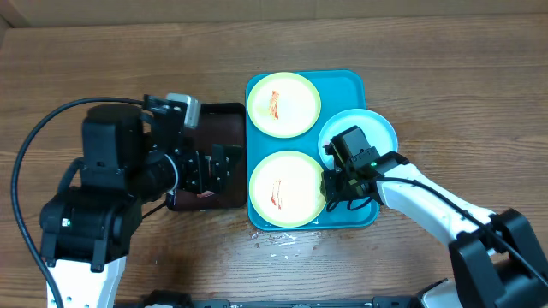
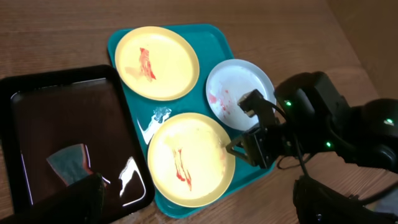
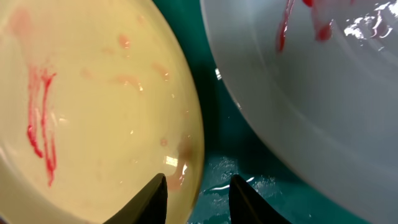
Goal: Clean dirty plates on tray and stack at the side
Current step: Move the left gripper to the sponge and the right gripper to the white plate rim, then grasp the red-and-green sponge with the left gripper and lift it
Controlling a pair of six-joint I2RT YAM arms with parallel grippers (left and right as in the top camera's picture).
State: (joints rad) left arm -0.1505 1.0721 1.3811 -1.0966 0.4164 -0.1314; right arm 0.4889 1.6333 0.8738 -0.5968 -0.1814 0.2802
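Observation:
My left gripper is to take the sponge (image 2: 68,163) to wipe the front yellow plate, which has red smears (image 1: 276,194) on it, while my right gripper should hold the plate's rim.
The turquoise tray (image 1: 351,85) holds three plates with red smears: a yellow one at the back (image 1: 283,104), a yellow one at the front (image 1: 285,188) and a blue-white one (image 1: 377,127) on the right rim. My right gripper (image 1: 330,186) is closing, low at the front plate's right edge. In the right wrist view its fingers (image 3: 198,199) straddle the yellow plate's (image 3: 93,106) rim, one finger over the plate and one over the tray (image 3: 224,137), next to the blue-white plate (image 3: 311,93). My left gripper (image 1: 218,167) is open and empty above the black tray.
A smaller black tray (image 1: 218,115) lies against the turquoise tray's left side, and a pale grey patch (image 2: 67,163) shows in it in the left wrist view. White specks lie on the wooden table (image 1: 278,239) in front of the tray.

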